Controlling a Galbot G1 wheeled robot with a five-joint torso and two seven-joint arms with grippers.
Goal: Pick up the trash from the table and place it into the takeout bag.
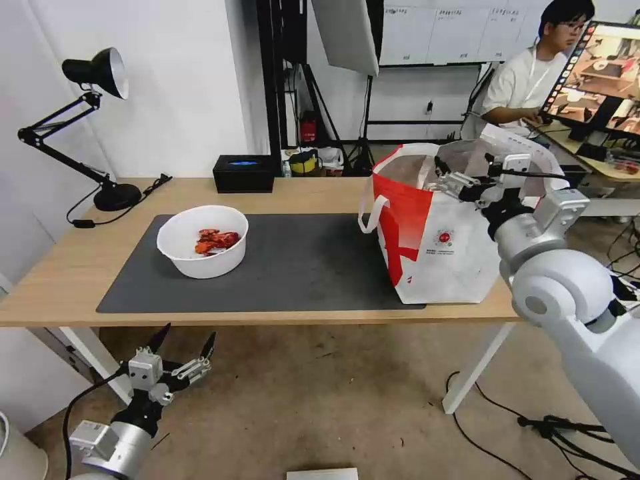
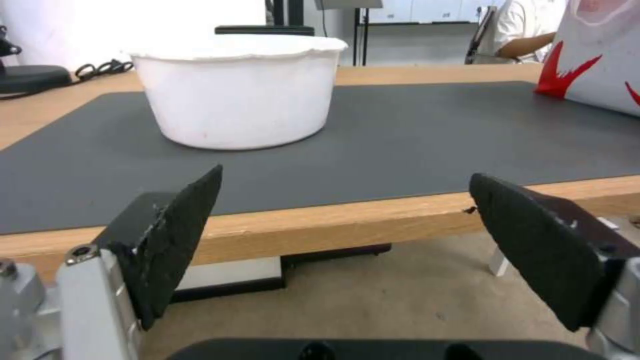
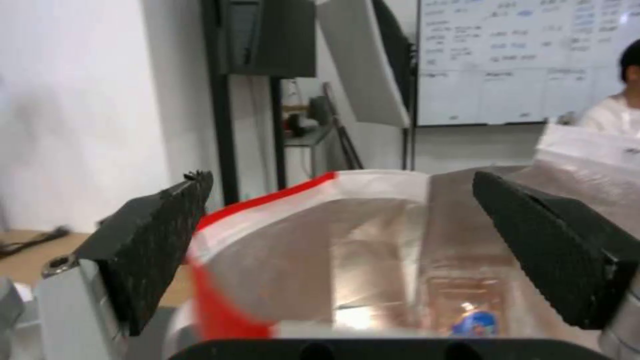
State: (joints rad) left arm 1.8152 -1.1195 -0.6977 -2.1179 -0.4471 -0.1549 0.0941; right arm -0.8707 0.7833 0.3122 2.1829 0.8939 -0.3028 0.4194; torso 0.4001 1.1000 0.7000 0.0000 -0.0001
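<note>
My gripper will carry the bowl by its rim. The red shell scraps (image 1: 216, 241) should slide to the bowl's low side but stay inside, because its sides (image 1: 207, 267) are high.
The trash I can see is a white round bowl (image 1: 203, 241) (image 2: 240, 95) with red shell scraps, standing on the left part of the dark grey mat (image 1: 300, 263) on the table (image 1: 313, 192). The takeout bag (image 1: 440, 233) (image 3: 320, 250) stands upright at the mat's right end, its mouth open and its foil lining showing. My right gripper (image 1: 447, 177) (image 3: 340, 177) hovers open over the bag's mouth with nothing between its fingers. My left gripper (image 1: 188, 335) (image 2: 345, 177) hangs open and empty below the table's front edge, in front of the bowl.
A black desk lamp (image 1: 100, 77) and its cable occupy the table's far left corner. A black box (image 1: 243, 173) sits at the back edge. Behind the bag are a desk with a monitor (image 1: 600, 73) and a seated person. Cables (image 1: 553, 427) lie on the floor at right.
</note>
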